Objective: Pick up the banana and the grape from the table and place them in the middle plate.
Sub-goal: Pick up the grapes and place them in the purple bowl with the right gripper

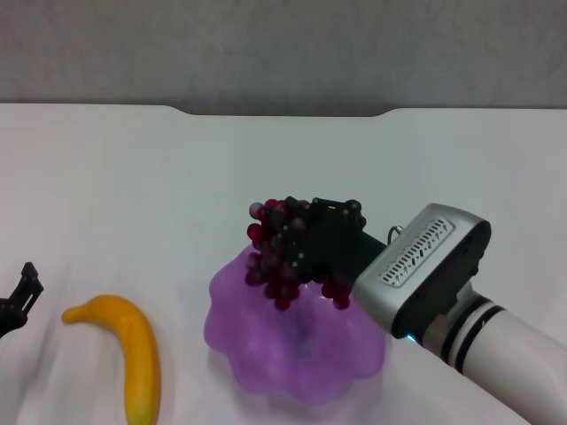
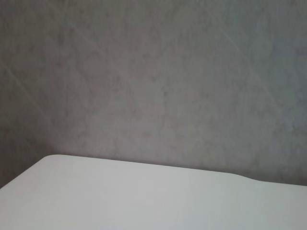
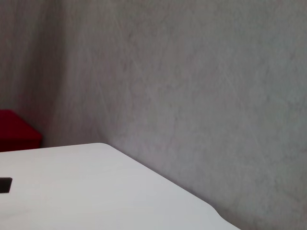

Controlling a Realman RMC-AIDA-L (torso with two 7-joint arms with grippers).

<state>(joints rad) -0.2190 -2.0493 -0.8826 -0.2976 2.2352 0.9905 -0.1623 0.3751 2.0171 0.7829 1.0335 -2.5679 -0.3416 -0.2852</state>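
Observation:
I should go on lowering the grape [image 1: 271,255] inward with my right gripper until it rests inside before letting go, because the grape hangs over the far part of the empty middle plate [image 1: 297,341].
In the head view my right gripper [image 1: 297,252] is shut on the grape [image 1: 276,255], a dark red-purple bunch that hangs just above the far rim of the middle plate [image 1: 297,354], a translucent purple dish with a wavy edge. The banana [image 1: 127,348] lies on the white table [image 1: 133,195] to the left of the plate, curved and yellow-orange with a greenish near tip. My left gripper [image 1: 19,301] shows only as black fingertips at the left edge, a little left of the banana. The left wrist view holds only tabletop and wall.
The table's far edge has a notch [image 1: 282,112] against a grey wall. A red object [image 3: 17,130] stands beyond the table in the right wrist view.

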